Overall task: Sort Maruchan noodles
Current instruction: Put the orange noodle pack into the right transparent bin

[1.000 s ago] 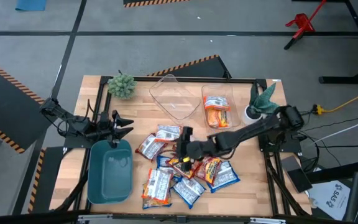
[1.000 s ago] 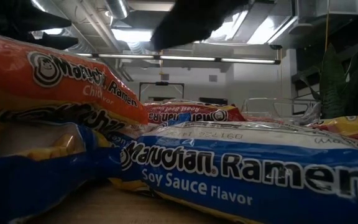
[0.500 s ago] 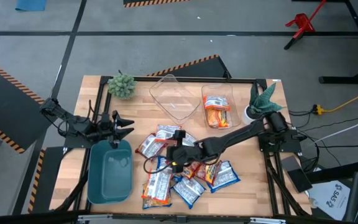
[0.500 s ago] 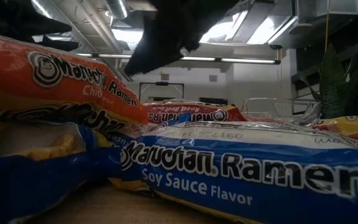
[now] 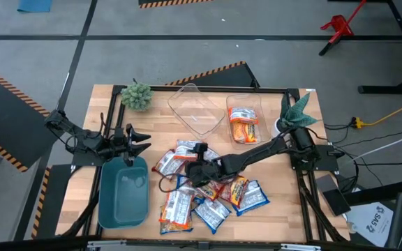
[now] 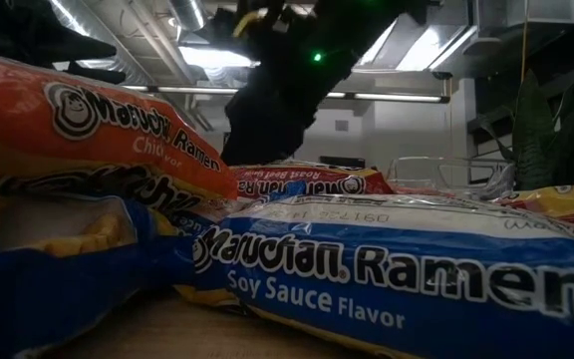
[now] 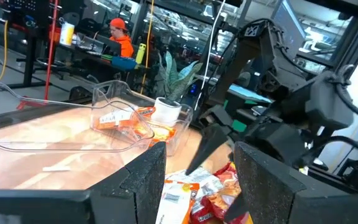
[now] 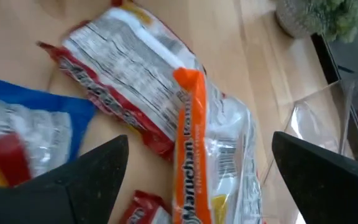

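Observation:
My right gripper keeps moving down, as its open fingers are astride the orange packet's narrow width [image 8: 211,146], and closes once they are on either side of its barcode [image 8: 227,163].
A heap of Maruchan noodles [image 5: 211,195], in orange, red-brown and blue packets, lies on the wooden table toward its near edge. My right gripper [image 5: 191,169] hangs open over the heap's left part, pointing down at a slant. In the right wrist view my right gripper [image 8: 199,140] has one finger on each side of an orange packet [image 8: 191,155], apart from it. A red-brown packet [image 8: 123,93] and a blue one [image 8: 23,124] lie beside that packet. My left gripper [image 5: 139,139] waits open at the table's left, level, above the teal bin's far end.
A teal bin [image 5: 123,192] stands at the near left. Two clear containers [image 5: 195,108] stand at the far middle, and the right one [image 5: 251,104] holds orange packets [image 5: 243,124]. A small plant [image 5: 137,95] is at the far left and another [image 5: 295,111] at the far right.
My right gripper has moved toward the table's left edge and come down over the heap of packets, tipping further downward. In the low view it has sunk from the top edge to just above the red-brown packet. The packets have not moved.

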Robot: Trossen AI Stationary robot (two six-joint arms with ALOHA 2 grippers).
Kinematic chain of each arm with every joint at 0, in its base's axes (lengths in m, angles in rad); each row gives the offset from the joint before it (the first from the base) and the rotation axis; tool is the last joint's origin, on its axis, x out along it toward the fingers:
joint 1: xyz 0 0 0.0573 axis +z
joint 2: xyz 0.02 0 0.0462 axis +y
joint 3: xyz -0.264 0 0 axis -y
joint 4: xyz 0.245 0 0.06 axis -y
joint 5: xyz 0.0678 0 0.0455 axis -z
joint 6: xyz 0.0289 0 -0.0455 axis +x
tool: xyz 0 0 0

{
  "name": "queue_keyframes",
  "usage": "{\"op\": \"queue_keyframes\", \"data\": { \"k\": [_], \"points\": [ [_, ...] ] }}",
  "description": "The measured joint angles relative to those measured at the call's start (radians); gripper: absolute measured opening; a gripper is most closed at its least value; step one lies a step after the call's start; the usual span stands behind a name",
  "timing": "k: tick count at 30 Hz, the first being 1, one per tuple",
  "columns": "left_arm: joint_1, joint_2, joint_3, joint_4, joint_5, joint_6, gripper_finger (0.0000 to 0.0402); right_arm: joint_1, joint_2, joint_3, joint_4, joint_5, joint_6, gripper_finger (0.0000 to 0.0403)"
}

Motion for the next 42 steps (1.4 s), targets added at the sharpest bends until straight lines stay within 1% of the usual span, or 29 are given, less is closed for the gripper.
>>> {"op": "queue_keyframes", "data": {
  "k": [11,21,24,28,36,39,42],
  "points": [
    [0.000,0.000,0.000,0.000,0.000,0.005,0.0185,-0.056,0.033,0.000,-0.004,-0.069,-0.003,0.0379],
    [0.000,0.000,0.000,-0.010,0.000,0.008,0.0185,-0.093,0.064,0.000,-0.030,-0.097,0.003,0.0378],
    [0.000,0.000,0.000,-0.019,-0.010,0.007,0.0185,-0.094,0.073,0.000,-0.033,-0.104,0.010,0.0369],
    [0.000,0.000,0.000,-0.024,-0.025,0.007,0.0185,-0.094,0.075,0.001,-0.053,-0.103,0.038,0.0326],
    [0.000,0.000,0.000,-0.024,-0.026,0.005,0.0185,-0.094,0.077,0.000,-0.058,-0.086,0.091,0.0188],
    [0.000,0.000,0.000,-0.023,-0.026,0.005,0.0185,-0.092,0.077,0.000,-0.058,-0.078,0.103,0.0143],
    [0.000,0.000,0.000,-0.023,-0.026,0.001,0.0185,-0.092,0.078,0.000,-0.058,-0.070,0.116,0.0117]
  ]
}}
